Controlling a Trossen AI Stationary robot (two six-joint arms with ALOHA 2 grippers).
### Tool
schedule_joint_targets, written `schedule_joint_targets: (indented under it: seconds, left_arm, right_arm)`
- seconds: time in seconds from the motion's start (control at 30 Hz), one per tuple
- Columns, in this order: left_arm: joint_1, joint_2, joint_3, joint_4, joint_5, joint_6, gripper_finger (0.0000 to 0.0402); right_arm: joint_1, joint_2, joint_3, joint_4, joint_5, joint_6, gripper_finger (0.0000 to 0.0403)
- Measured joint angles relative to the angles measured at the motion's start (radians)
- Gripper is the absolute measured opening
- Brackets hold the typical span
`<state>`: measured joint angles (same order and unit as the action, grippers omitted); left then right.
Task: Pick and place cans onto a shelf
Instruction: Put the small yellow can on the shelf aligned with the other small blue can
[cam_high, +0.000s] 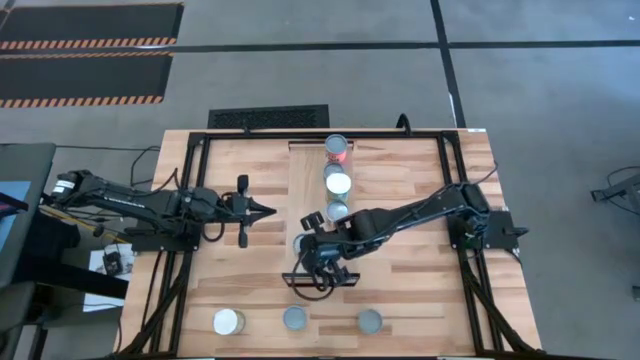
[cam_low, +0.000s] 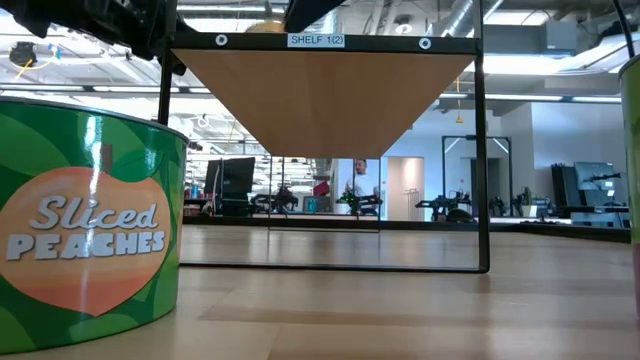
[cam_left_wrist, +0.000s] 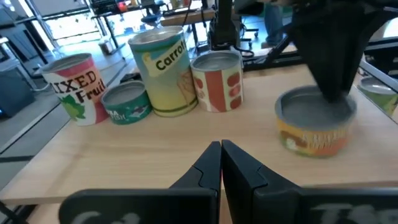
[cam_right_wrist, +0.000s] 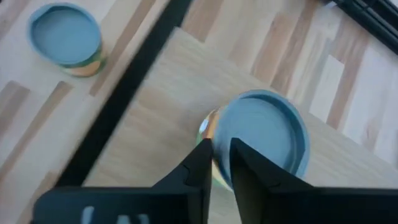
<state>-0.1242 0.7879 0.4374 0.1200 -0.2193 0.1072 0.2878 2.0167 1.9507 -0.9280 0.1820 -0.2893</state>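
Observation:
I should use my left gripper to take the short yellow can (cam_high: 299, 243) to the shelf's far end (cam_high: 308, 172), because the can stands at the shelf's near end, on my left gripper's side.
The shelf (cam_high: 308, 180) is a light-wood plank raised over the table's middle; the low view shows its underside (cam_low: 320, 95). Four cans stand on it in a row, a red one (cam_high: 336, 148) farthest, then a short teal one, a tall carrot can and a red-and-white one. A short yellow can with a blue-grey top (cam_right_wrist: 264, 137) stands near the shelf's dark near edge (cam_right_wrist: 124, 93). My right gripper (cam_right_wrist: 221, 152) is part open, just above this can's top by its rim. My left gripper (cam_high: 268, 210) is shut and empty, left of the shelf, pointing at it (cam_left_wrist: 221, 155). My right gripper points down over the short can's top near its rim (cam_right_wrist: 217, 127). In the left wrist view its fingers (cam_left_wrist: 333, 87) reach down to the top. I cannot tell whether they touch it. The can stands upright on the shelf.
Three cans stand along the table's near edge (cam_high: 228, 321) (cam_high: 294, 318) (cam_high: 370, 320). A green "Sliced Peaches" can (cam_low: 90, 230) fills the low view's left. The left wrist view also shows a Mixed Fruit can (cam_left_wrist: 71, 87) and a teal can (cam_left_wrist: 126, 102).

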Motion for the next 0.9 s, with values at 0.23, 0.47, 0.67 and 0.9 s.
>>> schedule_joint_targets:
  seconds: [0.23,0.47,0.67,0.9]
  left_arm:
    - [0.000,0.000,0.000,-0.003,0.014,-0.012,0.0002]
    - [-0.008,0.000,0.000,-0.002,0.114,0.020,0.0002]
    - [-0.060,0.000,0.000,0.030,0.089,0.039,0.0002]
    - [-0.101,0.000,0.000,0.113,0.021,0.035,0.0002]
  right_arm:
    - [-0.010,-0.003,0.000,0.011,0.003,-0.019,0.0124]
    - [0.058,-0.112,-0.052,-0.040,0.011,-0.015,0.0075]
    - [0.086,-0.317,-0.362,0.193,0.020,0.025,0.0013]
    - [0.122,-0.633,-0.790,0.619,0.027,0.045,0.0006]
